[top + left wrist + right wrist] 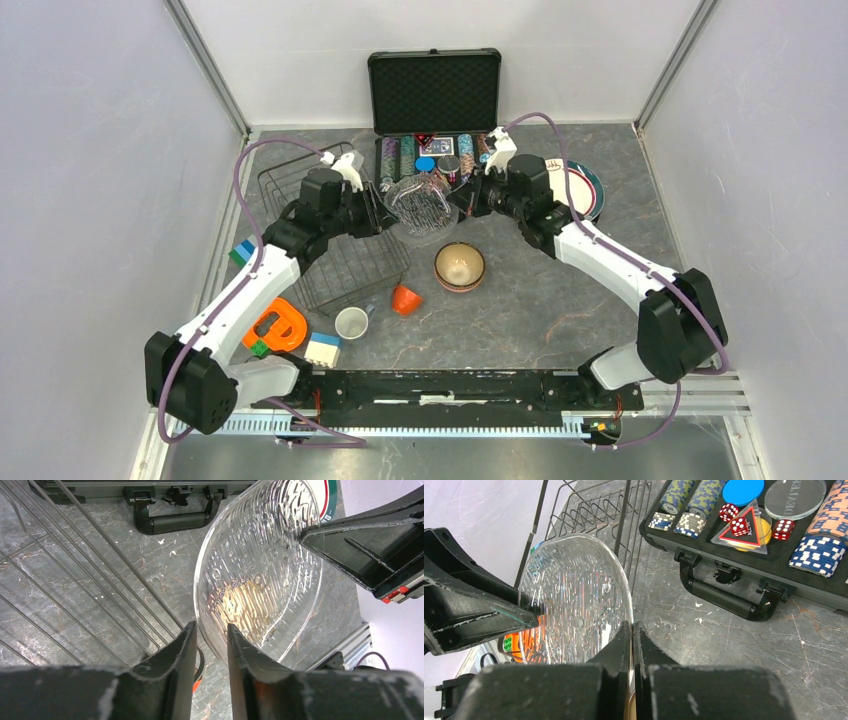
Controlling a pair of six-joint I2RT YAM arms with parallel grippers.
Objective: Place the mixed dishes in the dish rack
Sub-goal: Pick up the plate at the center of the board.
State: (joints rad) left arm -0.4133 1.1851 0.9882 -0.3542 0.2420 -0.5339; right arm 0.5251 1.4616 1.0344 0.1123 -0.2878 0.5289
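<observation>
The plate slants [586, 600] across the ends of the right gripper's fingers, so the robot's left gripper should hold the opposite rim [212, 647] of the plate while the right gripper opens and takes the plate squarely.
A clear ribbed glass plate [425, 205] hangs on edge above the table, between my two grippers, just right of the black wire dish rack [340, 235]. My right gripper [632, 630] is shut on the plate's rim [574, 600]. My left gripper [211, 635] is open, its jaws on either side of the opposite rim [260, 575] with a gap showing. A tan bowl [459, 266], an orange cup [405, 299] and a white cup [351, 323] sit on the table in front. Stacked plates [585, 190], one teal-rimmed, lie behind the right arm.
An open black case of poker chips [434, 90] stands at the back, its handle [729, 597] close behind the plate. An orange ring toy [277, 325] and a white-and-blue block [322, 350] lie near the left arm's base. Rack wires [75, 580] lie left of my left fingers.
</observation>
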